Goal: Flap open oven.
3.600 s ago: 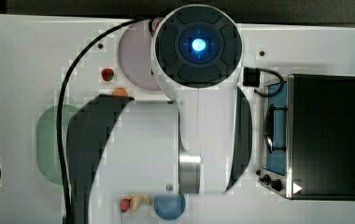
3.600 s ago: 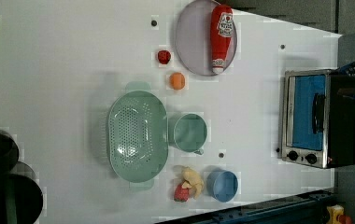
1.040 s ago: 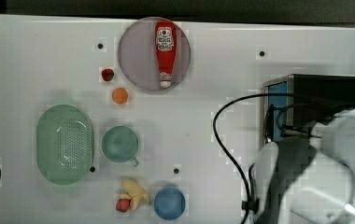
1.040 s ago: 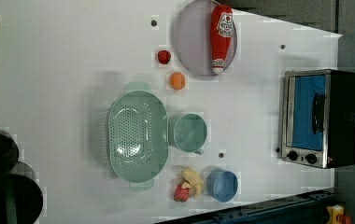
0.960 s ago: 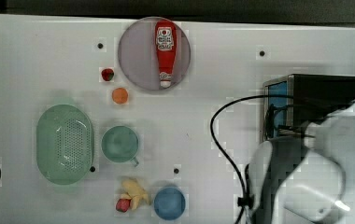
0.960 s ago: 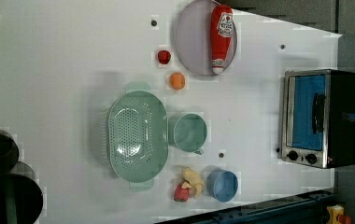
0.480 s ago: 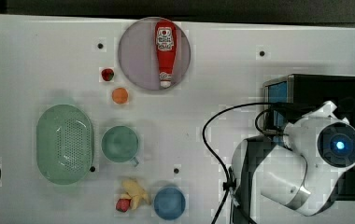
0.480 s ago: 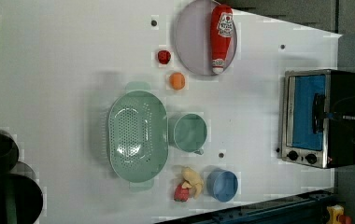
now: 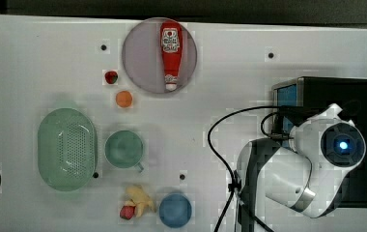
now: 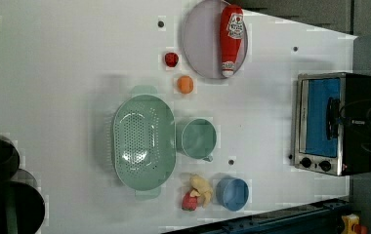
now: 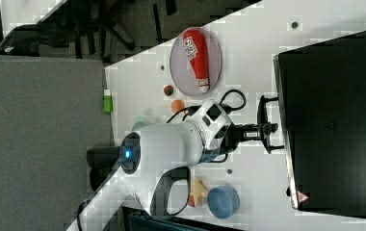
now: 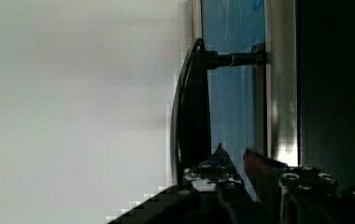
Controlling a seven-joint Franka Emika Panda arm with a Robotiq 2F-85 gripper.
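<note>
My gripper will pull, and the door (image 10: pixel 317 117) will then swing down from its opposite edge and stay open, because the oven's handle (image 10: pixel 331 117) is along the blue door's upper edge.
The oven (image 9: pixel 336 92) stands at the top view's right, its blue door (image 10: pixel 322 117) upright and closed. In the top view my arm (image 9: pixel 317 164) hangs over the oven's front and hides the fingers. In the right view my gripper (image 11: pixel 269 129) reaches the black bar handle (image 11: pixel 263 122) in front of the oven (image 11: pixel 335 120). In the wrist view the handle (image 12: pixel 189 107) stands off the door (image 12: pixel 227 93). My gripper (image 12: pixel 234 154) sits just on the door side of the bar, open by a narrow gap with only blue door showing through it.
A ketchup bottle (image 9: pixel 170 50) lies on a plate (image 9: pixel 140 58) at the back. A green colander (image 9: pixel 67 149), a green cup (image 9: pixel 123 149), a blue bowl (image 9: pixel 175 210) and toy fruit (image 9: pixel 135 203) sit on the top view's left and middle. A black cable (image 9: pixel 220 145) loops beside the arm.
The arm has swung further over the oven's front, and the gripper has come in beside the handle in the left view. The door has stayed closed.
</note>
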